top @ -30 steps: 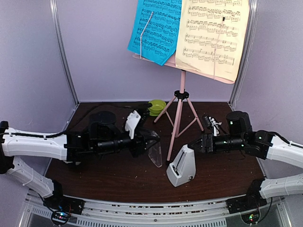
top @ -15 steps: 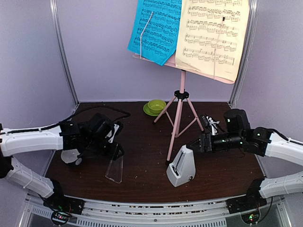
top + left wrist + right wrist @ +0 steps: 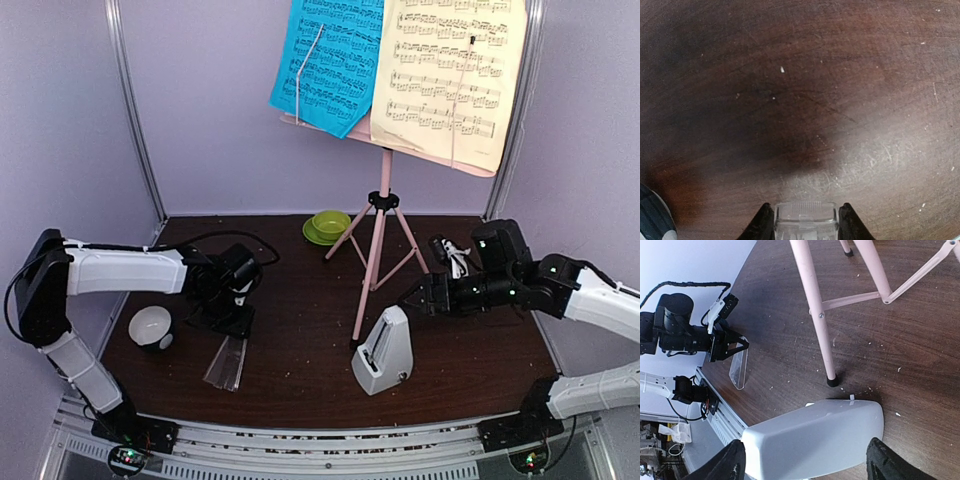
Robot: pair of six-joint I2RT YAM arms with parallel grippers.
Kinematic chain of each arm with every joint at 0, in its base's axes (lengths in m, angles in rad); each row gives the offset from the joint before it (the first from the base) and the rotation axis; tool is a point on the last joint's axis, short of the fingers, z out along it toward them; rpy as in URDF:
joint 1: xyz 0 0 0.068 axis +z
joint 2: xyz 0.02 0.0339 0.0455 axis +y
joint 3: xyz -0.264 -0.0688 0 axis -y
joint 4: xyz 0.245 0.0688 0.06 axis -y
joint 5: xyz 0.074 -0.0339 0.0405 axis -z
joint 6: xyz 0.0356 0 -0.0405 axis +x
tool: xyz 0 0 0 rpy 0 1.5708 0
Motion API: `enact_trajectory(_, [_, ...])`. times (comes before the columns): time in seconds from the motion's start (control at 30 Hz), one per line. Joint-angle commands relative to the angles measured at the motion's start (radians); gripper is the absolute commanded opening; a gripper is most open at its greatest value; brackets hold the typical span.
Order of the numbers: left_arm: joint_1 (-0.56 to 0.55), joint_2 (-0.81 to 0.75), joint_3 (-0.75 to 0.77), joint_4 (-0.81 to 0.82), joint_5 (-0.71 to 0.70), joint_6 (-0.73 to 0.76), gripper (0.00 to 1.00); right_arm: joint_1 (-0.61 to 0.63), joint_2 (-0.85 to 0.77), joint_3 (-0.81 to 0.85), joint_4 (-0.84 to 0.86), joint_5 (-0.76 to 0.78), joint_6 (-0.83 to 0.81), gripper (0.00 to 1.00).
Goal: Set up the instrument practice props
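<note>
My left gripper needs to pull the metronome clear and hold it, because it is close to the stand's front leg [image 3: 357,338]. My right gripper will then take hold of the metronome's side key [image 3: 404,377].
The pink music stand [image 3: 378,240] stands at the back centre and holds a blue page [image 3: 328,65] and a pale-yellow page [image 3: 450,75]. The white pyramid metronome [image 3: 385,350] stands upright at the front, near the stand's front leg [image 3: 812,310]. My left gripper [image 3: 228,322] is shut on one end of the clear cover [image 3: 226,362], which lies flat on the table at the front left; the cover shows between the fingertips in the left wrist view [image 3: 805,220]. My right gripper [image 3: 415,297] is open just behind and above the metronome [image 3: 815,435], its fingers spread, but the metronome reaches past them in the right wrist view.
A green bowl on a saucer [image 3: 328,225] sits at the back, left of the stand. A small white-and-black cup [image 3: 150,327] sits at the left, close to my left gripper. Purple walls close in the back and sides.
My left arm swung from the table's middle to the front left and lowered the clear cover from tilted in the air to flat on the table. The right arm barely moved.
</note>
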Motion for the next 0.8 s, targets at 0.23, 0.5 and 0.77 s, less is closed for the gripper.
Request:
enact_trajectory(0.23, [0.028, 0.092, 0.032, 0.025, 0.001, 0.028, 0.50, 0.109, -0.004, 0.191, -0.254, 0.205, 0.106, 1.00])
enact_trajectory(0.5, [0.013, -0.066, 0.009, 0.149, 0.071, 0.159, 0.75, 0.202, 0.040, 0.218, -0.277, 0.248, 0.126, 0.98])
enact_trajectory(0.77, [-0.035, -0.190, -0.048, 0.328, 0.082, 0.176, 0.76, 0.233, 0.191, 0.405, -0.463, 0.421, 0.252, 1.00])
